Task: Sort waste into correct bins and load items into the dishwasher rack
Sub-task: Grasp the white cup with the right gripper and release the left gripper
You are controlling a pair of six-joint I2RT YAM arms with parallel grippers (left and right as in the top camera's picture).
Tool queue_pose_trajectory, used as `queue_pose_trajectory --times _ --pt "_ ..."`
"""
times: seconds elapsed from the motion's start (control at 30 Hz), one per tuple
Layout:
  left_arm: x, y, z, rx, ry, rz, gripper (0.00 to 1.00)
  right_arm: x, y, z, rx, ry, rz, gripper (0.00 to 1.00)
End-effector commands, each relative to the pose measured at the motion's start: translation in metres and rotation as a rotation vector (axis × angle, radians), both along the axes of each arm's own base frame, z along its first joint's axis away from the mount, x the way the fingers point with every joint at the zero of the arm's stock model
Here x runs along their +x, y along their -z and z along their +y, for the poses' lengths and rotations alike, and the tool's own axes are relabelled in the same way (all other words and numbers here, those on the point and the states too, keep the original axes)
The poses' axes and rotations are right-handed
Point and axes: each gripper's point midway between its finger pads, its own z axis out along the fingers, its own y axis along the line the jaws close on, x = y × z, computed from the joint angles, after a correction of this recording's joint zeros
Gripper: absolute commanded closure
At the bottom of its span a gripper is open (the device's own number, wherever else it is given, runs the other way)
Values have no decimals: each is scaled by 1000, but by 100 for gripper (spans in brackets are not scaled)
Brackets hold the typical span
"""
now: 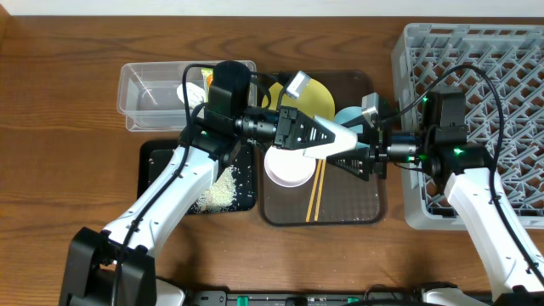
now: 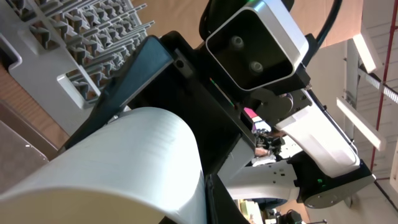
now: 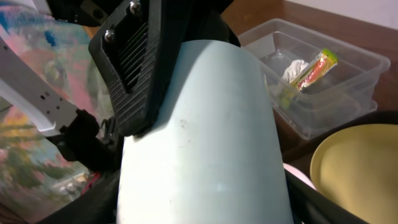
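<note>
The white cup (image 1: 334, 138) has both my grippers on it, so my left gripper should open and back away before my right gripper carries the cup into the dishwasher rack (image 1: 523, 102).
A small white cup (image 1: 330, 140) (image 2: 124, 162) (image 3: 199, 137) hangs on its side above the brown tray, between both arms. My left gripper (image 1: 313, 140) (image 2: 208, 205) is shut on its rim. From the right, my right gripper (image 1: 350, 160) (image 3: 202, 199) has its jaws against both sides of the cup's other end. On the tray lie the white bowl (image 1: 287, 167), chopsticks (image 1: 316, 194), yellow plate (image 1: 316, 95) (image 3: 354, 168) and light blue bowl (image 1: 347, 115). The wrapper (image 3: 316, 67) and tissue (image 3: 295, 68) are in the clear tub (image 1: 149, 89). Rice (image 1: 219, 191) lies in the black tray (image 1: 157, 161).
The grey dishwasher rack (image 1: 501, 51) (image 2: 81, 31) stands at the right edge, just behind my right arm. The brown serving tray (image 1: 357, 208) sits between the black tray and the rack. Bare wood runs along the table's far side and left end.
</note>
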Motion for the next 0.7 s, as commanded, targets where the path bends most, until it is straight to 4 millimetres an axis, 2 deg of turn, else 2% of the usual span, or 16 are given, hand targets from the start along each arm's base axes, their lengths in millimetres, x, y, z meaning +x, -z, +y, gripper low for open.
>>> queue_pose_trajectory --times 0.0,0.07,0.13,0.23,0.3,0.37,0.4,0.47,0.53,0.67 --pt "-5 -3 0 -9 25 4 94 0 -4 3 5 -15 -20 43" --pt "-4 -2 0 -6 14 0 93 0 -3 3 3 -13 -20 44" --pt "1 -1 -1 -3 -9 -29 87 3 0 2 -16 3 -18 45" --pt "9 5 -1 14 -56 -90 83 10 11 -2 -75 54 -8 44" --pt "16 17 0 57 -104 -117 83 17 21 -8 -135 108 3 46" --pt "26 37 4 141 -174 -102 83 27 32 -15 -199 185 39 48" --pt "30 47 7 182 -201 -113 78 31 36 -19 -222 218 56 49" --pt "38 66 17 271 -255 -137 78 40 45 -29 -277 300 90 53" --pt "47 84 30 363 -307 -173 76 51 54 -44 -335 402 130 64" --pt "62 103 62 511 -401 -224 73 56 52 -65 -374 508 177 75"
